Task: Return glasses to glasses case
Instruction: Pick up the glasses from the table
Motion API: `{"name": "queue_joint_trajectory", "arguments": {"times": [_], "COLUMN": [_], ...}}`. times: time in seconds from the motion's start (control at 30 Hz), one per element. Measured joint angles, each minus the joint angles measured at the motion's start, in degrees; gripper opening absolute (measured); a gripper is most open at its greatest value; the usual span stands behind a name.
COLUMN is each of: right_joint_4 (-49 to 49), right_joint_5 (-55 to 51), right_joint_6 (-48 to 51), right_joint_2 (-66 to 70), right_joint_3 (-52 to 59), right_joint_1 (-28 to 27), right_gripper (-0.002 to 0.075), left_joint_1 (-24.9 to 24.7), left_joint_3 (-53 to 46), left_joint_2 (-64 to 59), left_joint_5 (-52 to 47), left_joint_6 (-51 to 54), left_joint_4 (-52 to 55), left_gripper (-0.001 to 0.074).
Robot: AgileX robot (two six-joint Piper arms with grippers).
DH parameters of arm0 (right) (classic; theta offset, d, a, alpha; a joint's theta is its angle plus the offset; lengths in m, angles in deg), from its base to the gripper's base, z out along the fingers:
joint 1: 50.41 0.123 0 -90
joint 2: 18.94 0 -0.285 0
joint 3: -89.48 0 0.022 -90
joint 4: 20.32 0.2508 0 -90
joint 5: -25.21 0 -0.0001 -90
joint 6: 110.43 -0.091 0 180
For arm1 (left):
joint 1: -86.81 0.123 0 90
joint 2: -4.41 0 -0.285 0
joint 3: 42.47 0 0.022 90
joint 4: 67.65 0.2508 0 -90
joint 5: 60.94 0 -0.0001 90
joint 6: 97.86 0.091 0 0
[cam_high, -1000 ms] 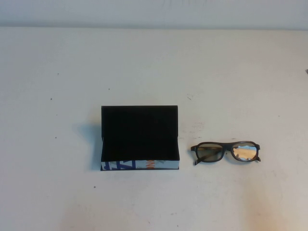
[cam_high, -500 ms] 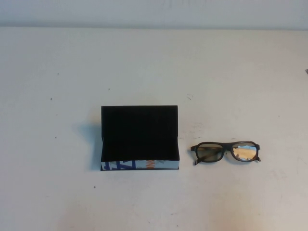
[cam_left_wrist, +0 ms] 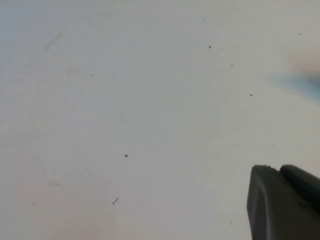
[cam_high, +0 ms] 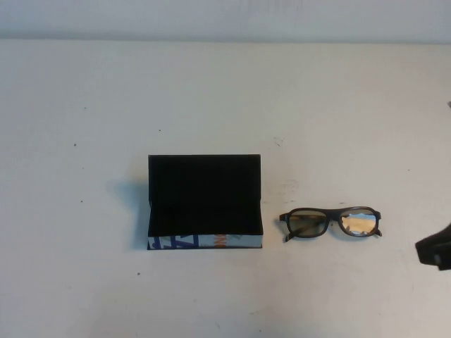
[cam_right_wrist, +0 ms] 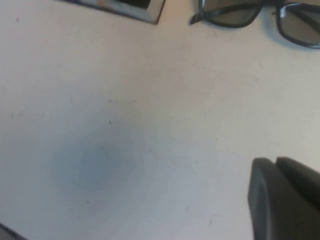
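Observation:
The folded glasses (cam_high: 308,223) lie clear of the open case, so my right gripper keeps moving toward their bridge (cam_high: 333,214) until its fingers straddle it and close.
The glasses case (cam_high: 204,203) stands open on the white table (cam_high: 211,91), with its black lid up and its white front with blue and orange lettering toward me. The dark-framed glasses (cam_high: 330,223) lie right of the case, apart from it, lenses facing me. My right gripper (cam_high: 435,251) shows at the right edge, right of and nearer than the glasses, shut and empty. Its wrist view shows the gripper (cam_right_wrist: 275,162), the glasses (cam_right_wrist: 260,15) and a case corner (cam_right_wrist: 125,6). My left gripper (cam_left_wrist: 279,170) is shut over bare table and is outside the high view.
A few small dark specks mark the white table. A pale wall edge (cam_high: 225,35) runs along the table's far side.
My right gripper has come into the high view at the right edge. The glasses and the case have not moved.

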Motion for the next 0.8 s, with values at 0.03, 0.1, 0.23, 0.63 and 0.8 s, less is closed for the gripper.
{"name": "queue_joint_trajectory", "arguments": {"times": [0.03,0.1,0.23,0.63,0.8], "right_joint_4": [-1.0,-3.0,-5.1,-12.7,-14.2], "right_joint_5": [0.0,-0.1,-1.3,-4.0,-3.0], "right_joint_6": [1.2,4.1,12.4,41.6,44.3], "right_joint_2": [2.5,7.1,16.9,36.7,41.5], "right_joint_3": [-1.2,-3.8,-9.8,-23.7,-27.8], "right_joint_1": [1.8,5.5,10.6,15.0,15.0], "right_gripper": [-0.0011,-0.0011,-0.0011,0.0312,0.0429], "left_joint_1": [0.0,0.0,0.0,0.0,0.0], "left_joint_3": [0.0,0.0,0.0,0.0,0.0], "left_joint_2": [0.0,0.0,0.0,0.0,0.0], "left_joint_5": [0.0,0.0,0.0,0.0,0.0], "left_joint_6": [0.0,0.0,0.0,0.0,0.0], "left_joint_4": [0.0,0.0,0.0,0.0,0.0], "left_gripper": [-0.0001,-0.0001,-0.0001,-0.0001,-0.0001]}}
